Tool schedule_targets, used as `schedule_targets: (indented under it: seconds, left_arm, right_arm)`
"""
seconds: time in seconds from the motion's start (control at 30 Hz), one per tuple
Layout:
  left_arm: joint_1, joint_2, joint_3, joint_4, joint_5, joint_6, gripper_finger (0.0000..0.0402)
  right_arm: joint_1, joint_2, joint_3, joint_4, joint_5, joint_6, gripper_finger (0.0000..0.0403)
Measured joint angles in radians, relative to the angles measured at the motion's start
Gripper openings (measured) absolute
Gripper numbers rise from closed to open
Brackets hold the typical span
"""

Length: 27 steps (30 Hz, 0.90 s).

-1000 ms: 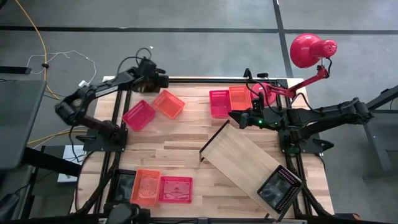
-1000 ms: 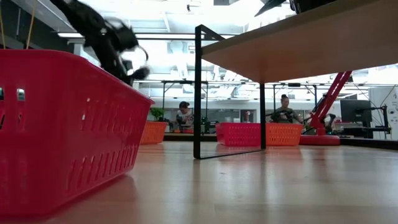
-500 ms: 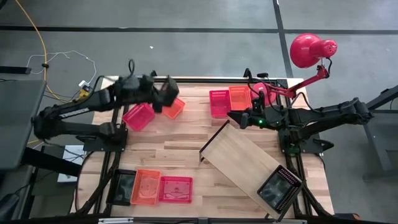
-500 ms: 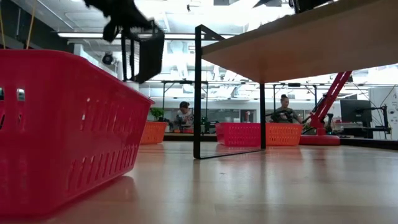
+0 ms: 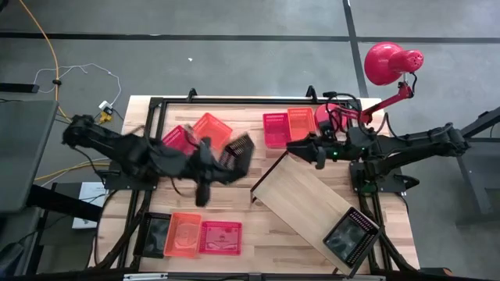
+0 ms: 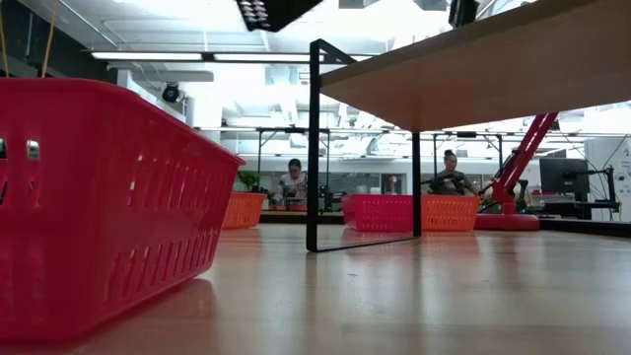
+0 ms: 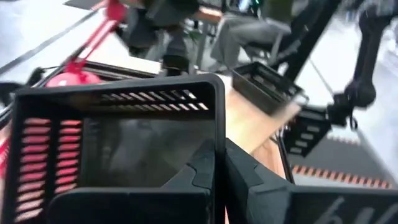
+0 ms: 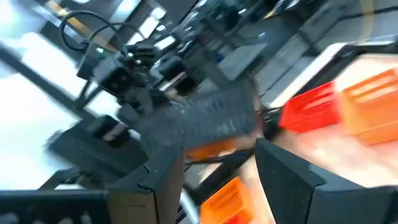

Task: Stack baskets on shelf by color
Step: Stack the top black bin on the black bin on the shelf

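Observation:
My left gripper should keep carrying the black basket [image 5: 237, 154], which it holds by its rim, to the shelf's near end [image 5: 282, 179] until the basket sits flat, because that end is open.
My left gripper [image 5: 225, 158] is over the middle of the table, shut on a black mesh basket [image 5: 240, 150] that is tipped in the air just left of the shelf. The shelf [image 5: 305, 199] is a pale board on a black bracket [image 6: 314, 148], lying slantwise right of centre. A second black basket [image 5: 351, 235] sits on its near right end. My right gripper [image 5: 301, 148] hangs open above the shelf's far end. Red [image 5: 275, 129] and orange [image 5: 301, 122] baskets rest on the table at the far edge, behind the shelf. My left gripper holds the black basket by one side wall, at its rim [image 7: 216, 134]. One finger [image 7: 198, 173] is inside the basket and the other [image 7: 252, 182] is outside. The basket is lifted clear of the table and tilted, high enough that only its lower edge [image 6: 271, 10] shows in the low view.
A red [image 5: 176, 140] and an orange [image 5: 212, 127] basket lie far left, under the left arm. Black [image 5: 156, 232], orange [image 5: 185, 234] and red [image 5: 220, 237] baskets stand in a row at the near left edge. A red desk lamp [image 5: 391, 62] stands at the far right corner.
My left arm has swung from the table's far left edge toward the near side and the centre, carrying the black basket with it. The basket has risen almost out of the top of the low view and now hangs next to the shelf's bracket end.

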Motion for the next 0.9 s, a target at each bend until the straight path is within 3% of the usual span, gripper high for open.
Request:
schedule_targets:
  seconds: [0.27, 0.4, 0.7, 0.9]
  left_arm:
    - [-0.076, 0.323, 0.374, -0.162, 0.049, 0.283, 0.0]
    - [-0.081, 0.439, 0.495, -0.246, 0.1, 0.425, 0.0]
    - [-0.074, 0.612, 0.535, -0.214, 0.083, 0.625, 0.0]
    - [-0.052, 0.699, 0.536, -0.196, 0.045, 0.689, 0.0]
  right_arm:
    - [0.015, -0.004, 0.096, 0.05, -0.071, -0.042, 0.0181]
    - [0.049, 0.002, 0.193, -0.06, -0.032, -0.055, 0.0172]
    - [0.17, 0.05, 0.471, -0.609, 0.101, -0.023, 0.014]
    - [0.219, 0.089, 0.569, -0.71, 0.155, -0.079, 0.0138]
